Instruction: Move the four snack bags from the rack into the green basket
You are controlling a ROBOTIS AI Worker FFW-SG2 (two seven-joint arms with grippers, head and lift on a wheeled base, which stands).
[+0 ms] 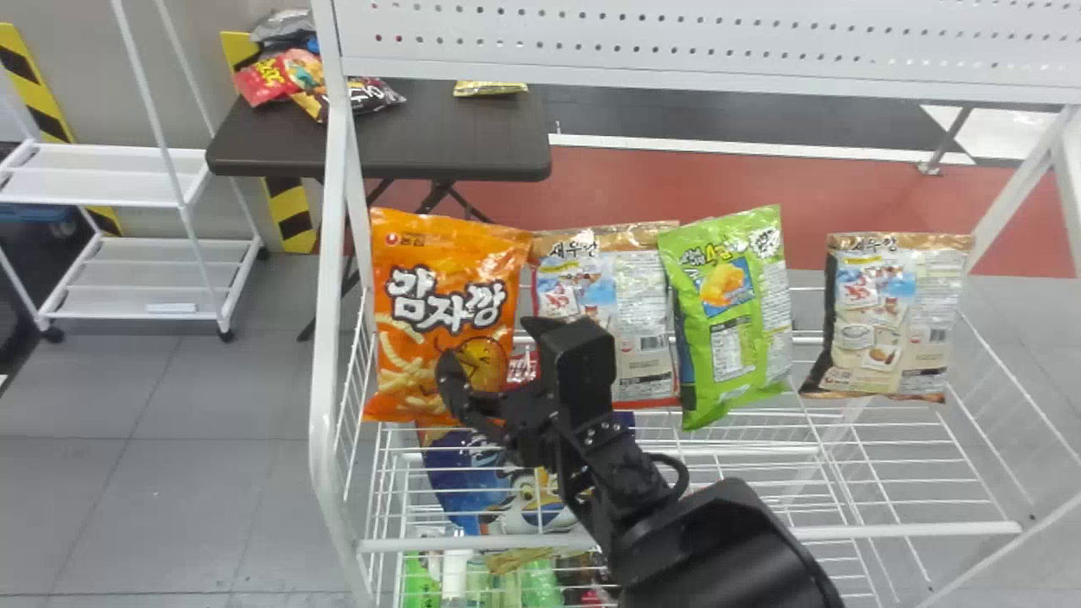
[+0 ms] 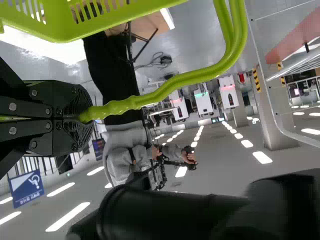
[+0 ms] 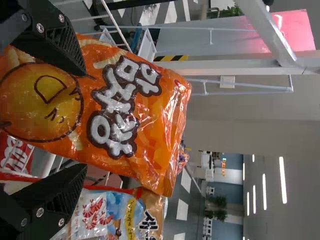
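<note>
The robot should expect the blue bag's hidden red top when it lifts the orange bag, because a red patch [image 1: 522, 368] can be seen next to the orange snack bag [image 1: 442, 304].
My right gripper [image 1: 497, 353] stands open in front of the lower right part of the orange snack bag [image 1: 448, 295]. Right of that bag stand a brown-topped bag [image 1: 646, 338], a green bag [image 1: 730, 312] and, apart, another brown-topped bag [image 1: 887, 312], all upright on the white wire rack [image 1: 692, 540]. From the right wrist view, the spread gripper [image 3: 85, 120] has one finger over the orange bag [image 3: 160, 125] and the other near its edge, beside the brown-topped bag [image 3: 112, 212]. In the left wrist view my left gripper [image 2: 82, 117] is shut on the handle of the green basket [image 2: 65, 32].
A perforated white panel [image 1: 676, 42] spans the top of the rack. Behind the rack's left post [image 1: 329, 295] is a dark table [image 1: 439, 135] with several bags. A blue bag [image 1: 473, 481] and bottles sit lower down. A white shelf cart [image 1: 143, 279] stands at left.
</note>
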